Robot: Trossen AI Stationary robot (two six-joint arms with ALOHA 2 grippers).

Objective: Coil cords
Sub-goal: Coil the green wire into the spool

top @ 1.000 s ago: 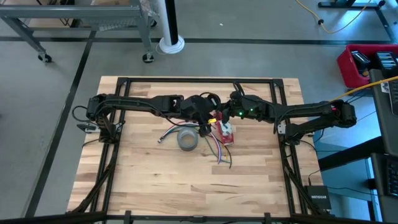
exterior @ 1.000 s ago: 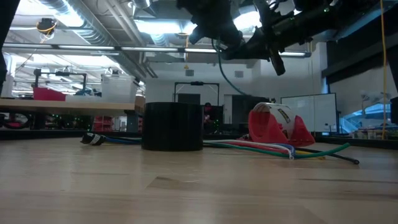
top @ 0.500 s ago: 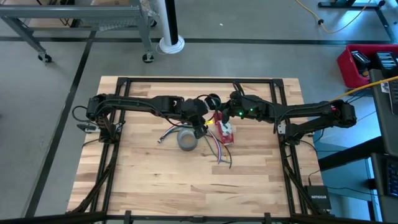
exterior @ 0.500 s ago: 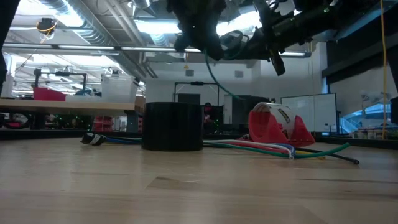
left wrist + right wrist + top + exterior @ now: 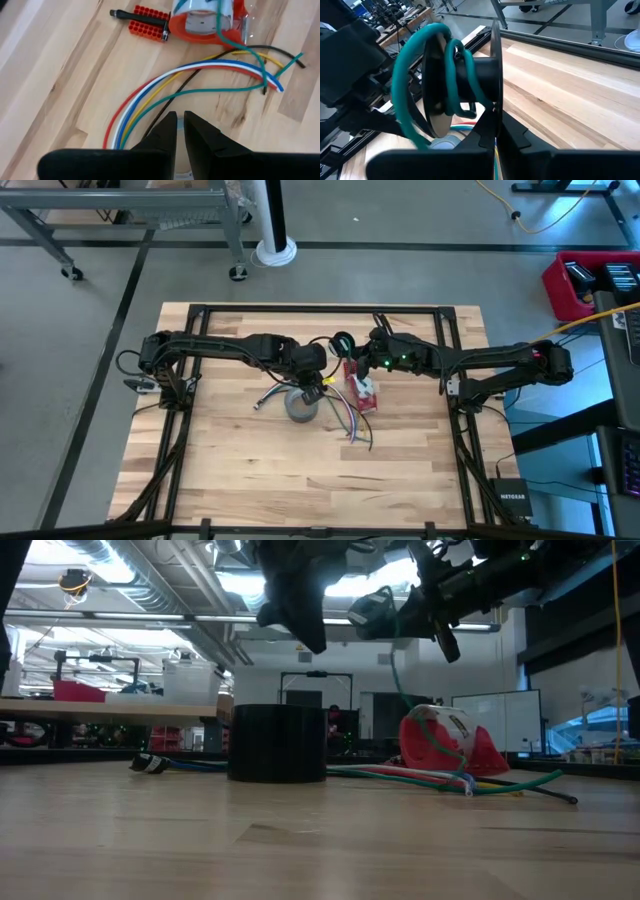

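Note:
The green cord hangs from the spool, and my left gripper is shut and pointing down. My left gripper should back away, turn level and open around the cord [image 5: 395, 652] below the spool.
My right gripper [image 5: 352, 354] is above the table's middle, shut on a black spool [image 5: 470, 80] wound with green cord [image 5: 415, 65]. The spool also shows in the high view [image 5: 342, 342] and the low view [image 5: 372, 608]. The cord's tail [image 5: 415, 700] hangs from the spool and runs over a red holder [image 5: 202, 20] to the table [image 5: 210, 90]. My left gripper [image 5: 314, 388] is shut and empty, above the grey tape roll [image 5: 301, 406] and the loose coloured cords [image 5: 150, 95]; it also shows in the left wrist view [image 5: 180, 125]. My right gripper pinches the rim of one spool flange [image 5: 494, 107] between its two fingers. It comes in about level from the table's right. The spool is lifted clear of the table with its axle roughly level, and the green tail hangs slack below it.
The red holder with a white roll [image 5: 362, 393] stands right of the tape roll. A red pegged block with a black stick [image 5: 147, 22] lies beside it. Several loose cords [image 5: 348, 423] fan out toward the near edge. A plug end [image 5: 259, 405] lies left of the tape roll.
My left gripper has drawn away from the spool, toward the table's left and near edge, and now stands over the tape roll. The green tail, which ran between the spool and my left gripper, now hangs from the spool to the red holder.

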